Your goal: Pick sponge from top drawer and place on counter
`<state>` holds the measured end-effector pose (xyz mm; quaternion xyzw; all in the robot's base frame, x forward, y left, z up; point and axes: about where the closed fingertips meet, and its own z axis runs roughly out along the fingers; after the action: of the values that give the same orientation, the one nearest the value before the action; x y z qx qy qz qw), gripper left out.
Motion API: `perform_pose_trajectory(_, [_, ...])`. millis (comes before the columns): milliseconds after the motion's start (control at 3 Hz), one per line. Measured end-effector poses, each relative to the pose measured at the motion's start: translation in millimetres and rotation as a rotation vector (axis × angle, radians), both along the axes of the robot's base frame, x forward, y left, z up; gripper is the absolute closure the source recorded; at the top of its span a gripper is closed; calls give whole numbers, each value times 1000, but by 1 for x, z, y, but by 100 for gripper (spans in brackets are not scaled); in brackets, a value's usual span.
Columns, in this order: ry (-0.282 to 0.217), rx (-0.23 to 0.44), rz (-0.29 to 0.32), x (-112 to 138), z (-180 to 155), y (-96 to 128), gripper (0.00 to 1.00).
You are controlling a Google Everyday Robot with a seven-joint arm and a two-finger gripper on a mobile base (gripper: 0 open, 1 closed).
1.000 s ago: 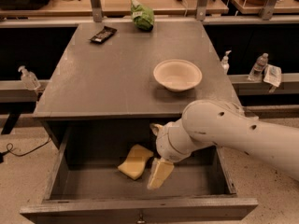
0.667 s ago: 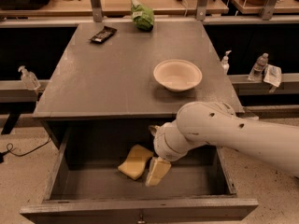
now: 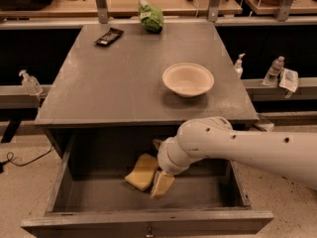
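My gripper should go on moving only a little toward the sponge (image 3: 141,172) before it closes on the sponge's near end (image 3: 151,166), as its open fingers are in front of and behind that end.
The top drawer (image 3: 63,178) stands pulled open below the counter (image 3: 119,83). The pale-yellow sponge (image 3: 141,171) lies on the drawer floor near its middle, tilted. My gripper (image 3: 156,168) reaches down into the drawer just right of the sponge, on a white arm coming from the right. One yellowish finger (image 3: 161,184) shows in front of the sponge's right end, and the tip of the other peeks out behind it. The jaws stand apart, with the sponge's right end about between them. I cannot tell if they touch it.
On the counter stand a cream bowl (image 3: 188,78) at the right, a green bag (image 3: 151,15) at the back and a black flat packet (image 3: 109,36) at the back left. Bottles (image 3: 275,71) stand on the side rails. Wooden benches run behind.
My gripper has moved a little to the left inside the drawer, closer to the sponge. The sponge has not moved.
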<state>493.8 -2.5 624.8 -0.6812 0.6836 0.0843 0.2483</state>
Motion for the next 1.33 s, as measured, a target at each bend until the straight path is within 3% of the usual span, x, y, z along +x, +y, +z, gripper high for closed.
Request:
perform_pose_trajectory(667, [52, 6, -8, 8, -29, 3, 10])
perform_pose_trajectory(1333, [95, -36, 1, 6, -36, 3, 56])
